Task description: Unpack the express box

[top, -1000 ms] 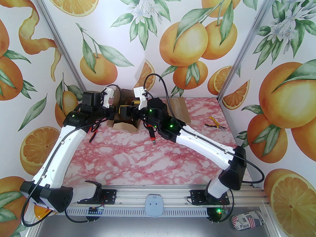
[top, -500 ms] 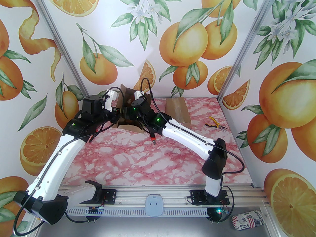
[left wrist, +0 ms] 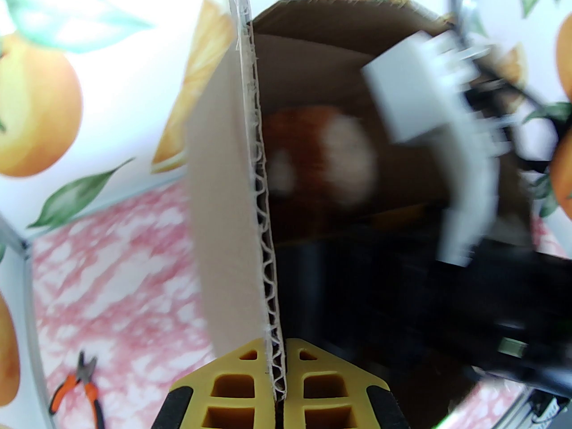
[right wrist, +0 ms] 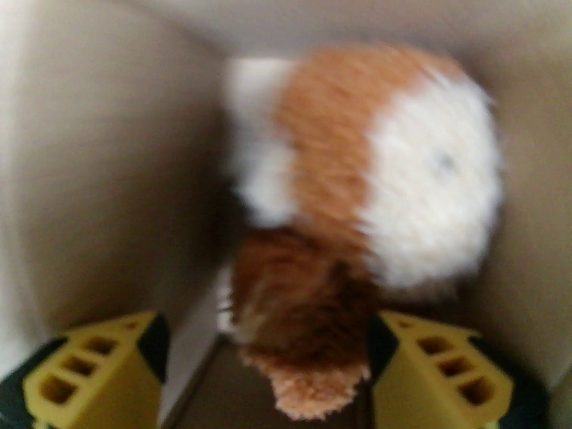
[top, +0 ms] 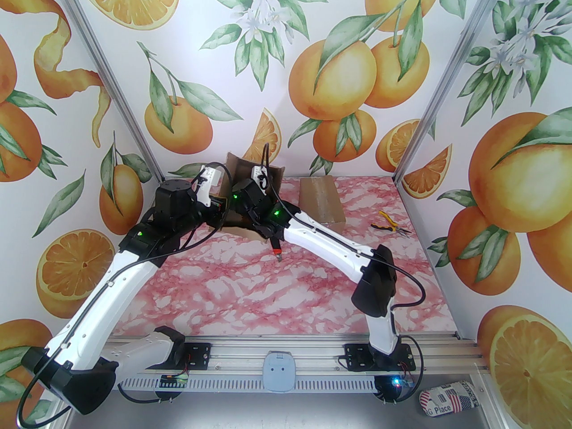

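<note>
Next, my right gripper takes hold of the toy's lower end while my left gripper pulls the tipped box away, because the plush toy sits deep in the box.
The brown cardboard express box [top: 250,168] stands tipped up at the back of the table, its opening facing the arms. My left gripper [left wrist: 279,364] is shut on the box's corrugated side wall [left wrist: 263,239], pinching its edge between the yellow fingers. My right gripper [right wrist: 268,329] is inside the box, open, its yellow fingers [right wrist: 429,364] on either side of the lower end of a brown-and-white plush toy [right wrist: 380,172]. The same plush toy [left wrist: 313,150] lies deep in the box in the left wrist view, with the right wrist's white camera housing [left wrist: 424,92] beside it.
A flat cardboard piece [top: 321,199] lies right of the box. Yellow-handled pliers [top: 388,225] sit near the right wall. A red-handled tool [top: 275,246] lies under the right forearm. Walls close in on the back and sides.
The right arm has swung left and forward, pushing its gripper into the box. The box has tipped up higher. The left arm has shifted slightly right, still gripping the wall.
</note>
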### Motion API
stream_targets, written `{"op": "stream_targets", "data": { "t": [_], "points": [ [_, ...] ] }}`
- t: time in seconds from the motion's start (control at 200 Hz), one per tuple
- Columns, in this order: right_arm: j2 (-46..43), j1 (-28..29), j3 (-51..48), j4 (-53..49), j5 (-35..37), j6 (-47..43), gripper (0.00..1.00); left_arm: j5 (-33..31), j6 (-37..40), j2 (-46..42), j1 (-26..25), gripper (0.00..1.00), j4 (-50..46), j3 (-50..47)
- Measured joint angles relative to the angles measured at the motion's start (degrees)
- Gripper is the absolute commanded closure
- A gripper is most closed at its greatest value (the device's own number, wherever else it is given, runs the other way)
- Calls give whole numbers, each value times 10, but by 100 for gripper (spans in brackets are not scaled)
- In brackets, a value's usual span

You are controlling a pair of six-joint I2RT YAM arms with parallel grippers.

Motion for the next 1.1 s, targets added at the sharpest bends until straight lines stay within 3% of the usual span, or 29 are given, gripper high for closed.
{"op": "stream_targets", "data": {
  "t": [0.15,0.24,0.355,0.425,0.49,0.605,0.806,1.101],
  "points": [
    [8,-10,-14,3,5,38,25,28,-7,2,-12,100,2,-8],
    [14,-12,-14,6,9,51,32,33,-8,6,-14,100,6,-8],
    [25,-17,-14,19,3,57,51,33,-9,11,-22,100,9,-9],
    [32,-22,-14,28,-7,58,74,32,-10,12,-22,100,9,-11],
    [36,-23,-14,35,-18,52,87,27,-9,12,-22,100,9,-16],
    [37,-23,-22,49,-37,42,100,14,-7,12,-22,100,8,-21],
    [-6,-25,-115,134,-88,3,100,7,5,12,-3,100,4,-25],
    [-202,9,-344,350,-151,-85,100,43,26,11,40,100,20,-28]
  ]
}}
